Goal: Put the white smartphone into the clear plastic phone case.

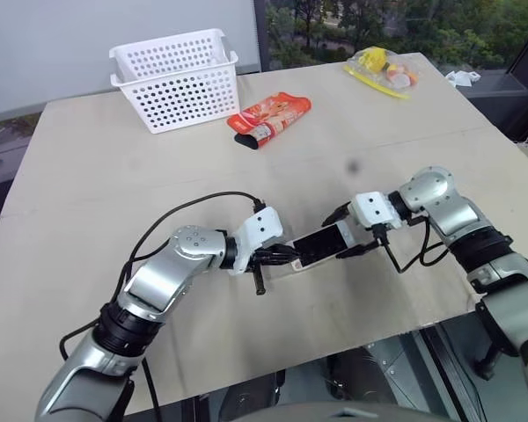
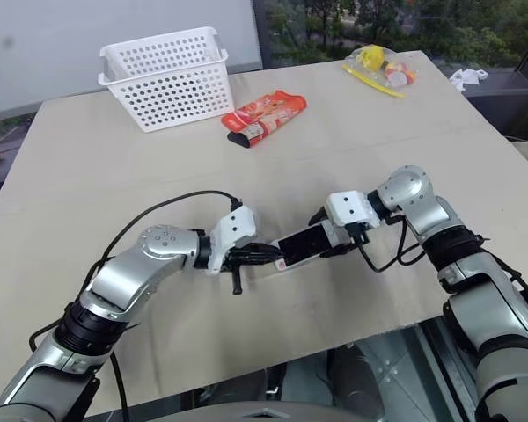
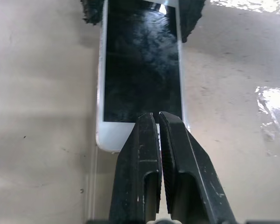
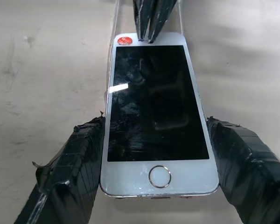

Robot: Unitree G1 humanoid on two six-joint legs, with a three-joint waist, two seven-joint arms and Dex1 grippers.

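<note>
The phone's red dot end is short of the case's far end, so next my right gripper releases the long sides, closes and pushes the home button end.
The white smartphone lies screen up, just above the tabletop in front of me. My right gripper is shut on it, one taped finger on each long side near the home button end. My left gripper is shut, and its joined tips rest on the phone's opposite white bezel, by a red dot. The clear plastic phone case shows as faint shiny edges on the table beyond that end of the phone, under the left fingers. In the left eye view the phone spans the gap between the left gripper and the right gripper.
A white perforated basket stands at the back left. A red snack packet lies beside it and a clear bag with yellow contents at the back right. The table's front edge runs close below the grippers.
</note>
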